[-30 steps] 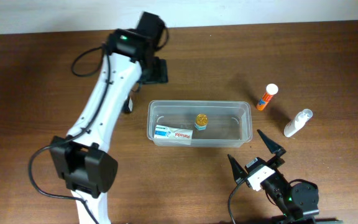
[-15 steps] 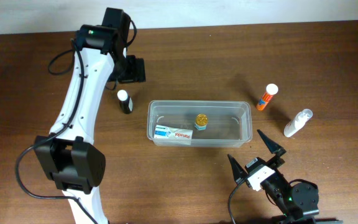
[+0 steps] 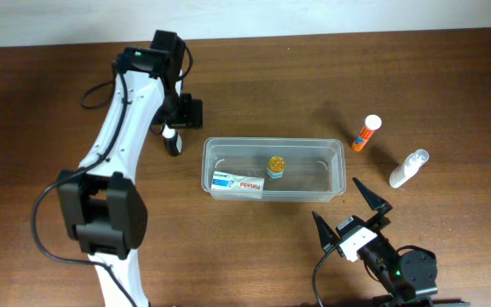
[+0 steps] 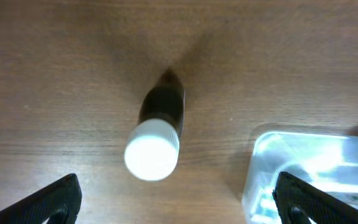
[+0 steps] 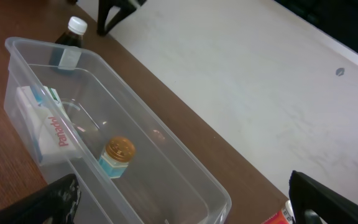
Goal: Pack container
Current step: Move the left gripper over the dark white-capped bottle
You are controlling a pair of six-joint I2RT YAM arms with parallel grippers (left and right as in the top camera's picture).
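The dark bottle (image 3: pixel 173 143) is clear of the container and centred ahead of the left gripper's open fingers, so the robot should keep moving them down until they are on either side of its body (image 4: pixel 165 107).
The clear container (image 3: pixel 335 152) lies mid-table and holds a white medicine box (image 3: pixel 238 182) and a small gold-lidded jar (image 3: pixel 276 165). A dark bottle with a white cap (image 3: pixel 172 140) stands just left of the container. My left gripper (image 3: pixel 180 126) hovers over the bottle, open and empty. In the left wrist view the bottle (image 4: pixel 157 134) stands between and ahead of the wide-open jaws (image 4: pixel 179 202), with the container corner (image 4: pixel 272 146) at right. My right gripper (image 3: pixel 334 198) is open and empty in front of the container (image 5: pixel 166 144).
An orange tube with a white cap (image 3: pixel 366 133) and a clear spray bottle (image 3: pixel 408 168) lie to the right of the container. The right wrist view shows the box (image 5: pixel 42 124), the jar (image 5: pixel 117 155) and the dark bottle (image 5: pixel 70 31).
My left arm swung left away from the container's far-left corner, then came down over the dark bottle. The right arm has not moved.
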